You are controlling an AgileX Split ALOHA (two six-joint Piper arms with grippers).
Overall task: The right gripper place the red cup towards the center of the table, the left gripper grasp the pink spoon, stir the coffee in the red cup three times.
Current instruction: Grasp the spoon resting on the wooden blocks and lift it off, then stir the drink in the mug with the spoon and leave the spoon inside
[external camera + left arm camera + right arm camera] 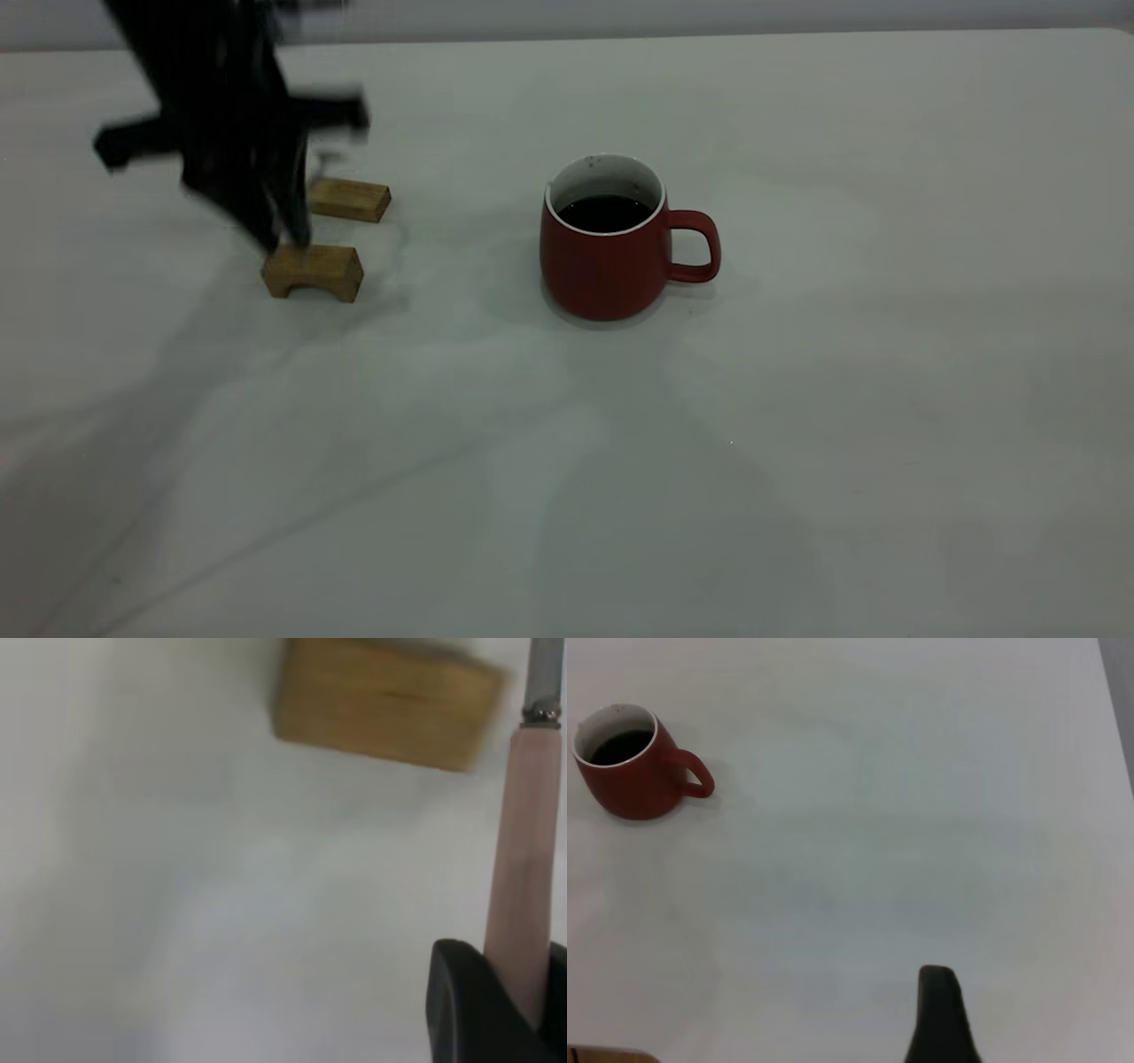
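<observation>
My left gripper points down with the pink spoon crosswise (529,842) in it, so next I tip the gripper level to lower the spoon into the red cup (607,212).
The red cup (607,252) stands near the middle of the table (797,399), handle to the right, with dark coffee (605,213) inside. It also shows far off in the right wrist view as the red cup (629,771). My left gripper (285,232) hangs blurred over the far left, just above two wooden blocks. In its wrist view the left gripper (524,997) is shut on the pale handle of the pink spoon (528,842), whose metal neck runs out of view. Only a dark part of my right gripper (941,1014) shows, well away from the cup.
Two wooden blocks lie at the left: an arched one (312,270) nearer and a flat one (348,198) behind it. One block (385,704) also appears in the left wrist view, beside the spoon's neck.
</observation>
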